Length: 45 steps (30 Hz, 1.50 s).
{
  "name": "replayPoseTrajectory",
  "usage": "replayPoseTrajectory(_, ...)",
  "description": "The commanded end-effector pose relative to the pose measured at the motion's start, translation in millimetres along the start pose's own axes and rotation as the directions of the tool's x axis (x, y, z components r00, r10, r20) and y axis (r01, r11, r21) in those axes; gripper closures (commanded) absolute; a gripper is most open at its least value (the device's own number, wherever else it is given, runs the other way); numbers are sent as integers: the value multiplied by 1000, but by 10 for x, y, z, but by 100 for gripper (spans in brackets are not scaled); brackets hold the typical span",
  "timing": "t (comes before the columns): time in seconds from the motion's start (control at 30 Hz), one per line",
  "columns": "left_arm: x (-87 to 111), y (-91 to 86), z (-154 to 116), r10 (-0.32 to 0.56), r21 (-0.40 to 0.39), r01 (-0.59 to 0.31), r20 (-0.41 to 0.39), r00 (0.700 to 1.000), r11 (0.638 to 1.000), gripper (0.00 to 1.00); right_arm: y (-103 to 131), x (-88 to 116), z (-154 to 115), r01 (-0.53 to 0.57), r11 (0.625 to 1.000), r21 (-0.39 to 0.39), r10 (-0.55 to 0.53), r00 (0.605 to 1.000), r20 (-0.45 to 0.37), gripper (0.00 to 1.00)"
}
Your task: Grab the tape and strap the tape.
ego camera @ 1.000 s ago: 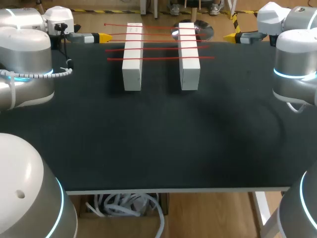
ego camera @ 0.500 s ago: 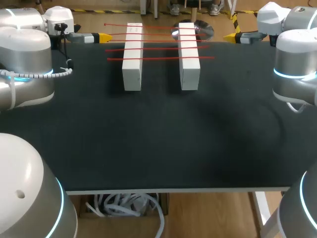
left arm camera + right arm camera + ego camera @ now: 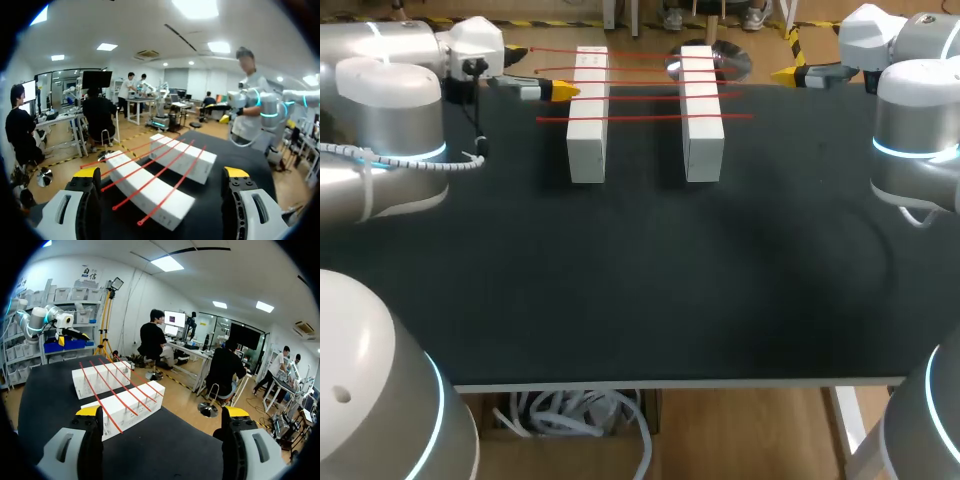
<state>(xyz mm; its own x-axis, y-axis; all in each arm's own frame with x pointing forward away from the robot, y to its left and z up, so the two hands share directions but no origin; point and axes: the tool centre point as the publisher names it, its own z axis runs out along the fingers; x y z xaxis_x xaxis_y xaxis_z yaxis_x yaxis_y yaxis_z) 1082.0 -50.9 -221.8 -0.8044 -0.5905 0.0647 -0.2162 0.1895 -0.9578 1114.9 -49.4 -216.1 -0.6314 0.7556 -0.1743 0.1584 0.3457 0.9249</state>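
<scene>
The overhanging ends (image 3: pixel 550 119) stick out level past the white blocks. The nearest red strap (image 3: pixel 645 118) will stay almost straight when I raise its end.
Two long white blocks (image 3: pixel 587 115) (image 3: pixel 702 112) stand side by side near the table's far edge. Several thin red cable-tie strips (image 3: pixel 640 97) lie across both of them. My left gripper (image 3: pixel 560 91) hovers open just left of the left block, level with the strips' left ends. In the left wrist view its gripper (image 3: pixel 161 175) frames the nearer block (image 3: pixel 150 192) and the red strips (image 3: pixel 150 176) ahead. My right gripper (image 3: pixel 782 75) is open at the far right, apart from the right block. The right wrist view shows that gripper (image 3: pixel 162 412) facing both blocks (image 3: pixel 125 411) and the strips (image 3: pixel 115 390).
A black mat covers the table (image 3: pixel 640 280). The blocks sit close to its far edge. My arms' big grey links stand at the left side (image 3: pixel 390 130) and right side (image 3: pixel 920 130), and their bases rise at the near corners (image 3: pixel 370 400).
My left arm has swung to the right, bringing its gripper up beside the left block and the strips' ends. The right arm, blocks and strips have stayed put.
</scene>
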Motion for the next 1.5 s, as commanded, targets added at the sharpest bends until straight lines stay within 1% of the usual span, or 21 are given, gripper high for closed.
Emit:
replayPoseTrajectory(0.03,-46,58,169,12,17,-11,-35,999,1000,0,-5,-1,-3,0,1000,-2,0,1000,-1,0)
replayPoseTrajectory(0.13,-66,92,201,40,7,-40,-27,999,999,0,-5,-1,-3,0,1000,-2,0,1000,-1,0)
replayPoseTrajectory(0.17,-83,97,197,49,8,-48,-29,998,999,9,-5,-1,-3,0,1000,-2,0,1000,-1,0)
replayPoseTrajectory(0.2,-110,98,192,52,10,-52,-25,998,999,7,-5,-1,-3,0,1000,-2,0,1000,-1,0)
replayPoseTrajectory(0.23,-134,96,179,50,13,-49,-48,998,999,29,-5,-1,-3,0,1000,-2,0,1000,-1,0)
replayPoseTrajectory(0.27,-151,88,156,53,18,-52,-54,997,999,100,-5,-1,-3,0,1000,-2,0,1000,-1,0)
replayPoseTrajectory(0.33,-189,69,123,64,25,-62,-53,997,998,100,-5,-1,-3,0,1000,-2,0,1000,-1,0)
replayPoseTrajectory(0.37,-205,66,95,74,29,-72,-66,995,997,86,-5,-1,-3,0,1000,-2,0,1000,-1,0)
replayPoseTrajectory(0.4,-216,66,72,84,30,-82,-70,994,996,100,-5,-1,-3,0,1000,-2,0,1000,-1,0)
replayPoseTrajectory(0.47,-237,69,20,88,36,-86,-86,992,996,98,-5,-1,-3,0,1000,-2,0,1000,-1,0)
replayPoseTrajectory(0.53,-249,83,-25,102,38,-99,-97,990,994,73,-5,-1,-3,0,1000,-2,0,1000,-1,0)
replayPoseTrajectory(0.57,-254,90,-49,108,40,-105,-106,988,994,87,-5,-1,-3,0,1000,-2,0,1000,-1,0)
replayPoseTrajectory(0.6,-258,94,-67,110,40,-106,-113,987,994,92,-5,-1,-3,0,1000,-2,0,1000,-1,0)
replayPoseTrajectory(0.67,-274,103,-101,113,45,-108,-137,984,993,75,-5,-1,-3,0,1000,-2,0,1000,-1,0)
replayPoseTrajectory(0.8,-330,128,-130,114,44,-109,-146,983,993,71,-5,-1,-3,0,1000,-2,0,1000,-1,0)
replayPoseTrajectory(0.87,-361,135,-145,111,44,-106,-157,981,993,60,-5,-1,-3,0,1000,-2,0,1000,-1,0)
replayPoseTrajectory(0.93,-392,147,-162,113,44,-107,-160,981,993,69,-5,-1,-3,0,1000,-2,0,1000,-1,0)
replayPoseTrajectory(1.0,-420,163,-174,112,42,-107,-164,980,993,66,-5,-1,-3,0,1000,-2,0,1000,-1,0)
replayPoseTrajectory(1.17,-432,211,-207,127,39,-122,-194,973,992,69,-5,-1,-3,0,1000,-2,0,1000,-1,0)
replayPoseTrajectory(1.4,-408,302,-262,136,38,-130,-229,964,991,59,-5,-1,-3,0,1000,-2,0,1000,-1,0)
replayPoseTrajectory(1.5,-407,352,-261,140,35,-136,-241,960,990,60,-5,-1,-3,0,1000,-2,0,1000,-1,0)
